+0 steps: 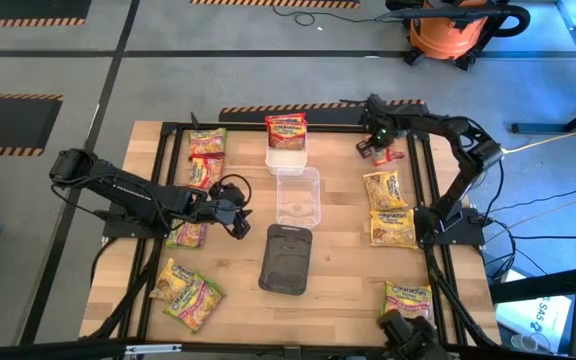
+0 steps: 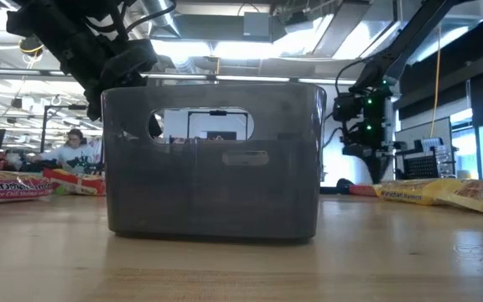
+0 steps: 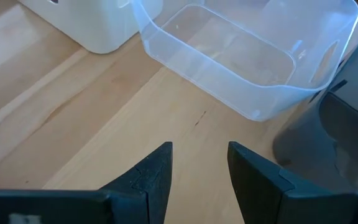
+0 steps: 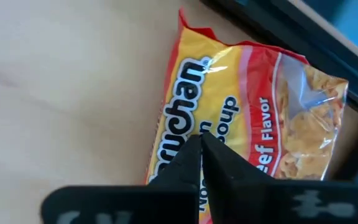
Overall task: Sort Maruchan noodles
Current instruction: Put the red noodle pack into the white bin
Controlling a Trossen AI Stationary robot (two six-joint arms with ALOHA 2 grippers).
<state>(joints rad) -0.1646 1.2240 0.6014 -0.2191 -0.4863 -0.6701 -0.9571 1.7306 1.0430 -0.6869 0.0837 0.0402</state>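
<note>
The red-orange packet (image 1: 388,156) is lying flat by the far black frame. My right gripper should therefore drag it with closed fingers to the wood (image 1: 342,250) beside the dark tray.
Maruchan noodle packets lie flat around three trays. A red-orange packet (image 4: 241,106) lies at the table's far right, and my right gripper (image 4: 201,142) (image 1: 378,150) stands over it, shut. Another red-orange packet (image 1: 286,127) rests on the white tray (image 1: 286,158). My left gripper (image 3: 201,168) (image 1: 236,215) hangs open over bare wood, left of the clear tray (image 1: 298,196), with nothing between its fingers. Red-and-yellow packets (image 1: 206,155) lie at the far left and yellow packets (image 1: 388,208) at the right. My right gripper comes down from above, pointing steeply down, with its shut fingertips (image 4: 191,155) on the middle of the packet's printed top face (image 4: 185,118). Whether a fold of the film is caught between them, I cannot tell. The packet lies flat on the table.
The dark tray (image 1: 286,258) stands nearest the front edge, in line with the clear and white trays. More packets lie at the front left (image 1: 188,292) and front right (image 1: 408,298). A black frame (image 1: 420,180) borders the table. Bare wood lies between the trays and the right-hand packets.
</note>
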